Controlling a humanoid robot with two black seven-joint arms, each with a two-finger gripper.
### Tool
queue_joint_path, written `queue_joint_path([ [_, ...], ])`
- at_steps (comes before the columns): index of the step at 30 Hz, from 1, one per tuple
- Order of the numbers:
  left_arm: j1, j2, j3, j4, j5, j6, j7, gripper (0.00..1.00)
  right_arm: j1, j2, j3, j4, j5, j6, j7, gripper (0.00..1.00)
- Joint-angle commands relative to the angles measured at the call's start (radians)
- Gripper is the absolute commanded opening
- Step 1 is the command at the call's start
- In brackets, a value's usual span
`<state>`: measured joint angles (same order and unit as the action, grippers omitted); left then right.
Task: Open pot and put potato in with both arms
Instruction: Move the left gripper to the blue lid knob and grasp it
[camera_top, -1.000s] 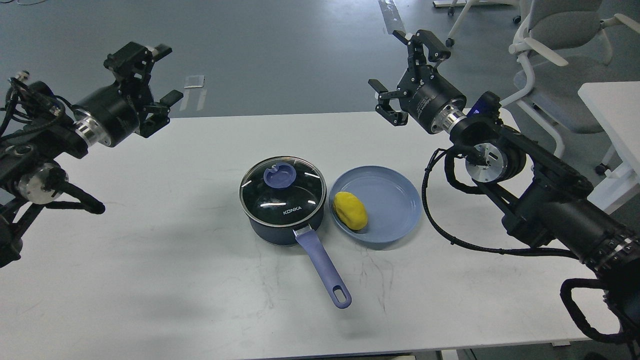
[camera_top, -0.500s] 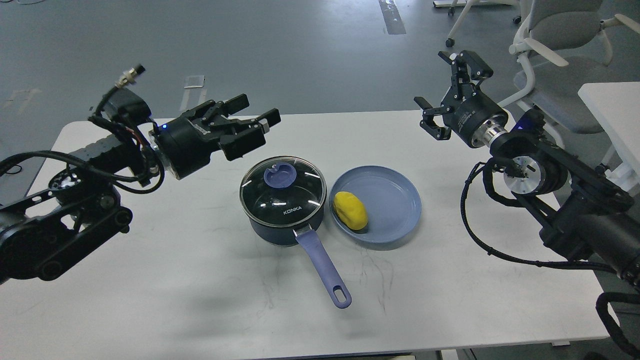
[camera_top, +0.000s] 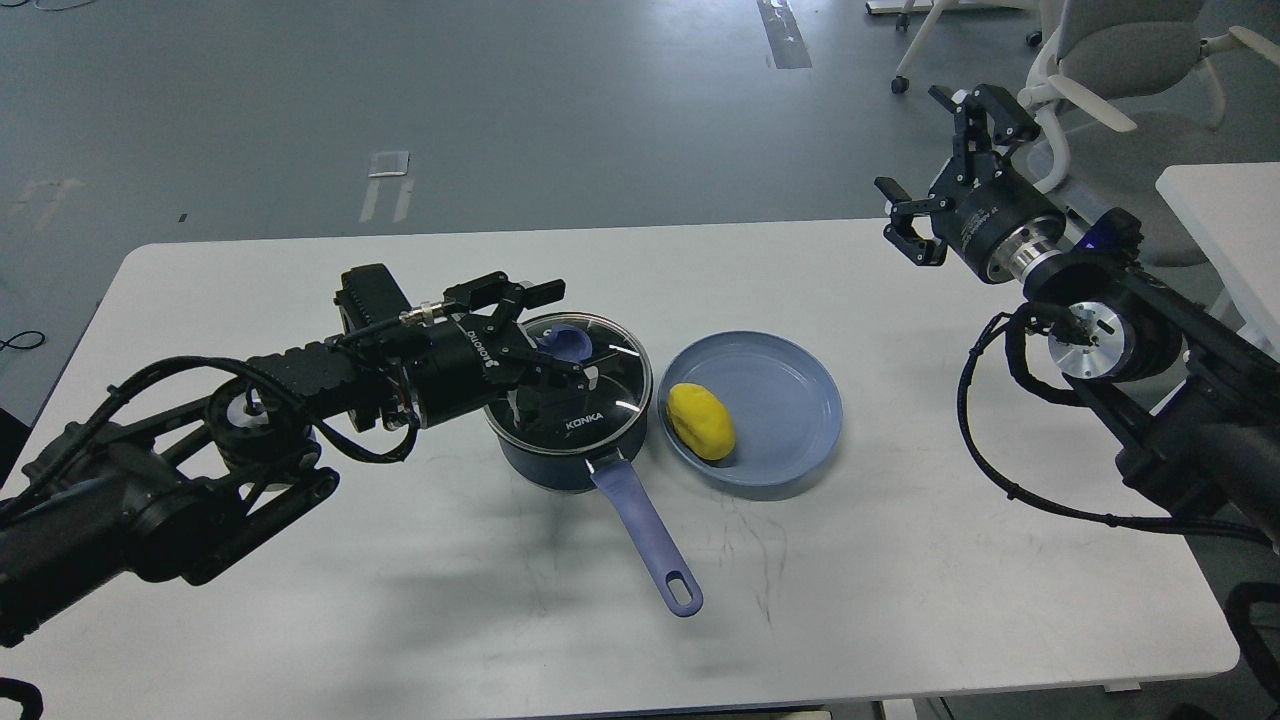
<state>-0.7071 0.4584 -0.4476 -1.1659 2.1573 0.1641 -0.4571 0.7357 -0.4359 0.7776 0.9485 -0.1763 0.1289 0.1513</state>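
The robot should expect an empty pot (camera_top: 549, 466) when it takes the lid off by its knob, since only plain darkness can be seen through the glass lid (camera_top: 614, 386).
A dark blue pot (camera_top: 556, 466) with a glass lid (camera_top: 605, 403) and a long blue handle (camera_top: 645, 530) stands mid-table. The lid is on. Its blue knob (camera_top: 570, 343) shows between the fingers of my left gripper (camera_top: 548, 335), which is open and lies low over the lid from the left. I cannot tell if the fingers touch the knob. A yellow potato (camera_top: 701, 421) lies on the left side of a blue plate (camera_top: 800, 440) just right of the pot. My right gripper (camera_top: 938, 152) is open and empty, high above the table's far right.
The white table (camera_top: 400, 600) reaches to the front and left. An office chair (camera_top: 1110, 70) and a second white table (camera_top: 1220, 210) stand at the right behind my right arm. Grey floor lies beyond the far edge.
My left gripper has dropped and moved right, from above the table left of the pot to around the lid's knob. My right gripper has drifted further right and slightly down. Pot, plate and potato have not moved.
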Motion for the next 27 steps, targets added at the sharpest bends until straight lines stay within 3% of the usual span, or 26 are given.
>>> queue_joint_path([
  [1, 0.006, -0.015, 0.003, 0.018, 0.016, 0.000, -0.005, 0.98, 0.001, -0.001, 0.005, 0.001, 0.000, 0.000, 0.001, 1.00],
  [23, 0.011, -0.033, 0.026, 0.156, 0.007, 0.020, -0.008, 0.98, 0.001, -0.014, 0.015, 0.000, 0.000, 0.000, 0.005, 1.00],
  [25, 0.011, -0.033, 0.027, 0.164, 0.006, 0.022, -0.008, 0.97, 0.001, -0.015, 0.014, -0.001, 0.000, 0.000, 0.005, 1.00],
  [27, 0.011, -0.032, 0.027, 0.164, 0.004, 0.022, -0.009, 0.89, -0.001, -0.020, 0.014, -0.001, 0.000, 0.000, 0.005, 1.00],
])
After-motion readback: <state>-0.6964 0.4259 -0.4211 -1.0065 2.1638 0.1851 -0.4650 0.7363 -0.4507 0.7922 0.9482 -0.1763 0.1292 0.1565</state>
